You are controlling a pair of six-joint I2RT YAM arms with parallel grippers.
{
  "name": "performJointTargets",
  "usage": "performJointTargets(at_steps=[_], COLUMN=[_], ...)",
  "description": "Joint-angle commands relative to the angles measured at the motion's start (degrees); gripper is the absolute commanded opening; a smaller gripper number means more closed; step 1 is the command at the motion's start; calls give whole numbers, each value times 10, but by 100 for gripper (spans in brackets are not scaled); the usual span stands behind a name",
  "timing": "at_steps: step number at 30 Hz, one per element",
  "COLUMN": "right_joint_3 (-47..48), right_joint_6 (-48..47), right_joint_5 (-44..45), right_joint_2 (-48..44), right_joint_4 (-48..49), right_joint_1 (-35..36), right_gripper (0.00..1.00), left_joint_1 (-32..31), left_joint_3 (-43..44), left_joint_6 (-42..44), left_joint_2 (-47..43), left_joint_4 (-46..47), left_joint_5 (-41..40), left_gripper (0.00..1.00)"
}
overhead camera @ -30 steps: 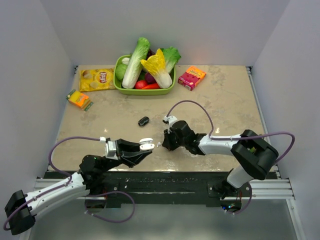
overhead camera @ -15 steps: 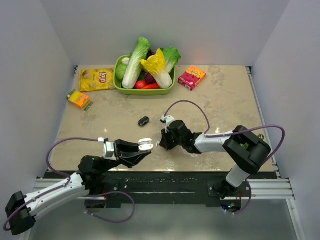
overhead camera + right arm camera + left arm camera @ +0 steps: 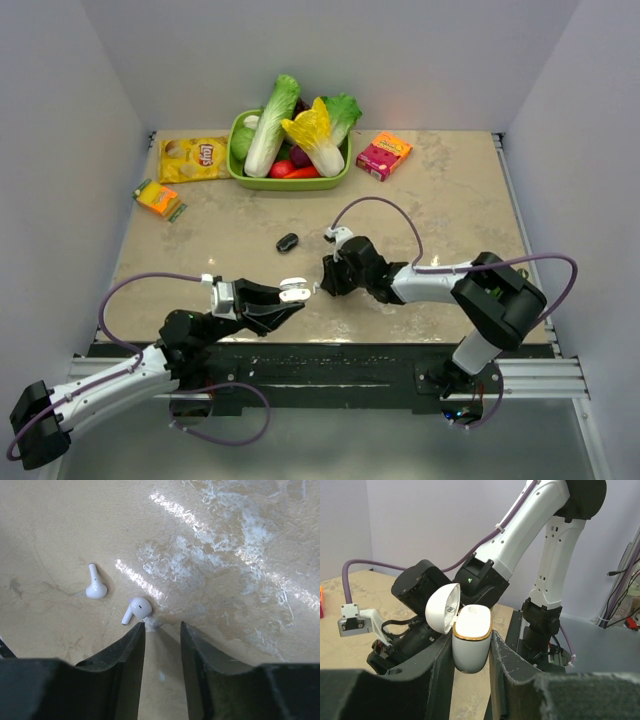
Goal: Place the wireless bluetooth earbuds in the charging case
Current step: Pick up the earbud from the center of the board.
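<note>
The nearer earbud (image 3: 135,611) is outside the fingers of my right gripper, so I should move and turn my right gripper until its open fingers are on both sides of the earbud's round head (image 3: 141,607).
My left gripper (image 3: 471,638) is shut on the charging case (image 3: 470,652), a white case with a gold rim, held upright above the table's front edge. Its lid (image 3: 442,607) is flipped open to the left. In the top view the case (image 3: 293,290) sits at the left gripper's (image 3: 296,294) tip. Two white earbuds lie loose on the beige tabletop: one (image 3: 138,608) just off my right gripper's left fingertip, the other (image 3: 95,587) further left. My right gripper (image 3: 162,626) is low over the table, open, with nothing between its fingers. It (image 3: 323,283) points down at the tabletop.
At the back stands a green bowl (image 3: 290,184) full of vegetables, with a yellow chips bag (image 3: 193,158) and an orange pack (image 3: 159,198) to its left and a pink box (image 3: 384,155) to its right. A small black object (image 3: 287,241) lies mid-table.
The right arm has shifted slightly left toward the case, and its jaws have parted. The left gripper keeps hold of the case in nearly the same place.
</note>
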Motion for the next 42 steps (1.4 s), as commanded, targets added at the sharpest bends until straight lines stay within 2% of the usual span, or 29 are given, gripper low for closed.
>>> performJointTargets(at_steps=[1,2,5,16,19,20,22,24,25,28,32,37,42], right_joint_3=[48,59,111,241,312,327,324,294,286,291,369,419,423], right_joint_6=[0,9,27,103,110,112,112,103,102,95,84,90,103], right_joint_5=[31,31,24,116,184,198,201,165,156,131,112,88,68], right_joint_2=[-40,-39,-27,33,69,87,78,42,33,22,85,143,163], right_joint_4=[-70,-101,-164,-340,-435,-449,-430,-395,-371,-370,-458,-521,-537], right_joint_1=[-2,-1,-1,24,24,24,24,21,20,18,17,17,17], right_gripper=[42,46,50,52,40,30,29,44,69,98,95,74,66], left_joint_1=[-2,-3,-3,-5,-6,-6,-7,-7,-7,-7,-7,-7,-8], left_joint_3=[-70,-70,-70,-71,-74,-77,-80,-81,-82,-83,-86,-87,-92], left_joint_6=[-1,-1,-1,-4,-7,-8,-9,-9,-10,-9,-8,-8,-13], left_joint_2=[1,1,1,-3,-5,-5,-3,-2,-1,-6,-17,-30,-34], left_joint_4=[21,20,24,29,36,45,54,59,59,58,53,46,49], left_joint_5=[1,0,-3,-7,-9,-10,-11,-10,-8,-8,-9,-9,-7], left_gripper=[0,0,0,0,0,0,0,0,0,0,0,0,0])
